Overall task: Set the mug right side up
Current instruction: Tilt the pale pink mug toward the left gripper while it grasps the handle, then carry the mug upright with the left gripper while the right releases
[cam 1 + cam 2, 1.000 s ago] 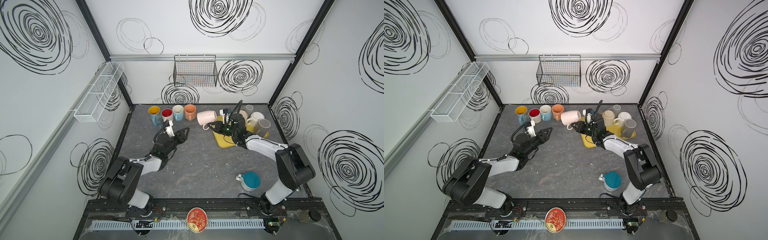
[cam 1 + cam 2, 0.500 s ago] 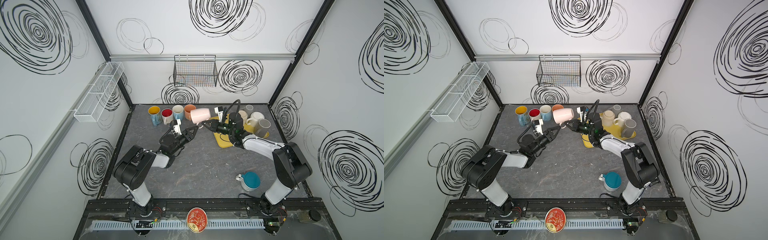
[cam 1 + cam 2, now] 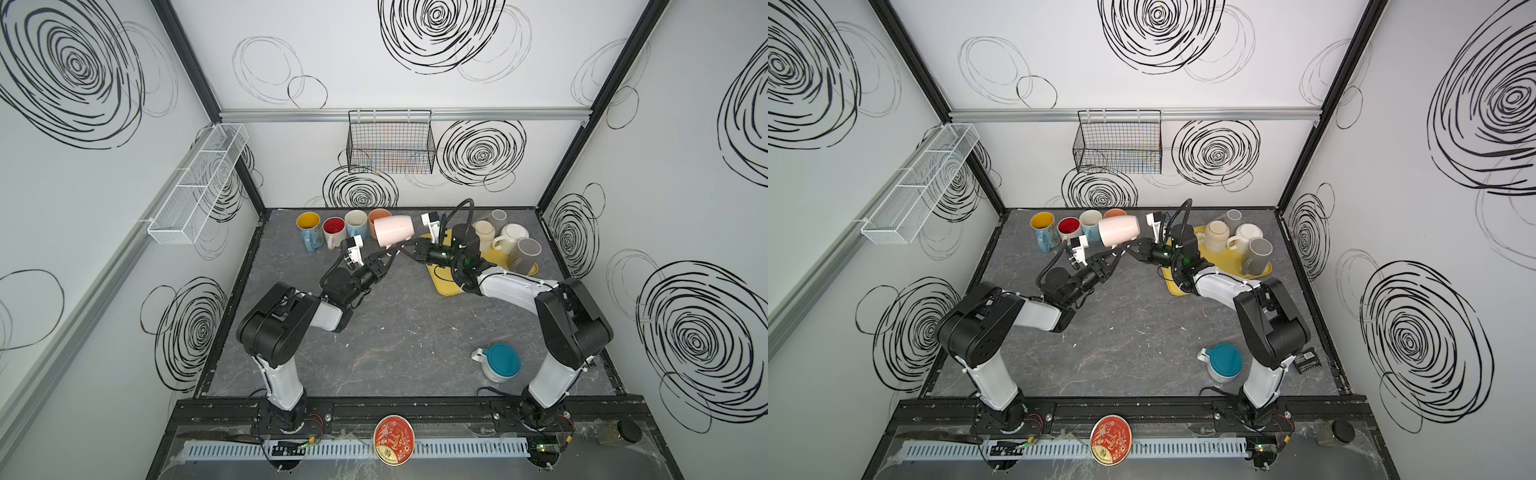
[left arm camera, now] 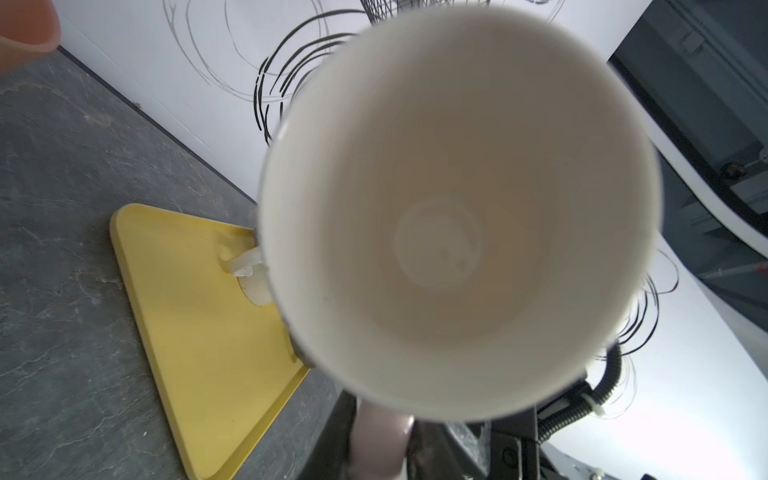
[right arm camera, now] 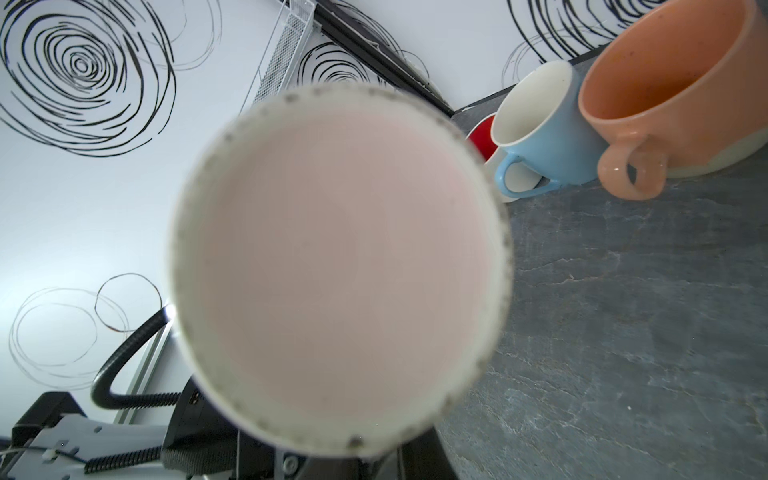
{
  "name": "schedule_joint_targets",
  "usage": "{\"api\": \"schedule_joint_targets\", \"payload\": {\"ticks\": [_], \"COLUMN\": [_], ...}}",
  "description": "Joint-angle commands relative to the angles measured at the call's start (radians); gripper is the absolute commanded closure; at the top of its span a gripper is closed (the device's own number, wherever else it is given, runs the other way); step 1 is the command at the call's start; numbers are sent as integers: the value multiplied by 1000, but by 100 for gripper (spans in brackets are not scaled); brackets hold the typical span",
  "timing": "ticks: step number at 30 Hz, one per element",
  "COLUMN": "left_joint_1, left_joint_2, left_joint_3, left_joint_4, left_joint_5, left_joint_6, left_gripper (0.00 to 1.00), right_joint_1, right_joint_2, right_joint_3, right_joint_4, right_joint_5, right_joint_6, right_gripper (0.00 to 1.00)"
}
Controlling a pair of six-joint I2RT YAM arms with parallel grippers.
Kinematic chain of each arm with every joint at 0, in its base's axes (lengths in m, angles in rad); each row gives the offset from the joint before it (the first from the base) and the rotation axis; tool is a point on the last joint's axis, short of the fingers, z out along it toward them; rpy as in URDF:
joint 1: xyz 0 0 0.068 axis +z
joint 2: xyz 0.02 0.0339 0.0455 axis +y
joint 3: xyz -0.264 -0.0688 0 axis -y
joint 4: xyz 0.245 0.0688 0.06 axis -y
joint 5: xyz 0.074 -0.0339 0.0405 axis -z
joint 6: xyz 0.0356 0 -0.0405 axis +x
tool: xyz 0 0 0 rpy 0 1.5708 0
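Observation:
Both grippers are clamped on the pink mug's handle (image 3: 395,247), so the robot's right gripper should open and back away before the left gripper stands the pink mug upright near the yellow-lined mug (image 3: 309,231).
The pink mug (image 3: 392,232) (image 3: 1117,232) hangs on its side above the table at the back, its handle pointing down. Its pale inside (image 4: 457,216) fills the left wrist view and its flat base (image 5: 336,270) fills the right wrist view. My left gripper (image 3: 387,259) (image 3: 1116,257) reaches up from the left and is shut on the pink handle (image 4: 380,440). From the right, my right gripper (image 3: 404,249) (image 3: 1130,248) meets it under the mug and is shut on the same handle. In the top views, the mug hides only the tips of both pairs of jaws.
A row of upright mugs stands at the back: yellow-lined (image 3: 309,230), red-lined (image 3: 333,230), light blue (image 3: 356,222), orange (image 3: 376,216). The yellow tray (image 3: 446,284) carries several pale mugs such as the grey one (image 3: 525,253). A teal-based mug (image 3: 500,361) sits front right.
The right gripper lifted the pink mug and carried it slightly left. The left gripper rose toward the mug's handle and went from open to shut on it.

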Motion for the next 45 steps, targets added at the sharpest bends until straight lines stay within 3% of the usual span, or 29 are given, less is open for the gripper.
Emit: {"api": "schedule_joint_targets", "payload": {"ticks": [1, 5, 9, 10, 13, 20, 26, 33, 40, 45], "left_joint_1": [6, 14, 19, 21, 26, 97, 157, 189, 206, 272], "left_joint_2": [0, -10, -19, -22, -33, -92, -180, -243, -355, -397], "left_joint_3": [18, 11, 8, 8, 6, -32, -62, -55, 29, 74], "left_joint_4": [127, 139, 140, 137, 113, -40, -328, -668, -1144, -1308], "left_joint_5": [15, 17, 21, 21, 31, 67, 75, 55, -122, -187], "left_joint_6": [-19, -21, -16, -13, 2, 48, 187, 379, 683, 774], "left_gripper": [86, 99, 100, 100, 100, 100, 100, 100, 100, 100], "right_joint_1": [14, 13, 13, 13, 10, -15, -67, -134, -195, -208], "right_joint_2": [-9, -9, -8, -8, -19, -60, -110, -171, -200, -188], "right_joint_3": [36, 39, 40, 39, 42, 39, 6, 2, -70, -83], "right_joint_4": [113, 99, 92, 87, 41, -76, -150, -438, -471, -467], "right_joint_5": [-40, -40, -37, -35, -12, 29, 58, 179, 157, 136], "right_joint_6": [-3, -14, -20, -23, -46, -109, -153, -267, -276, -279], "right_gripper": [100, 100, 100, 97, 72, 55, 52, 51, 50, 50]}}
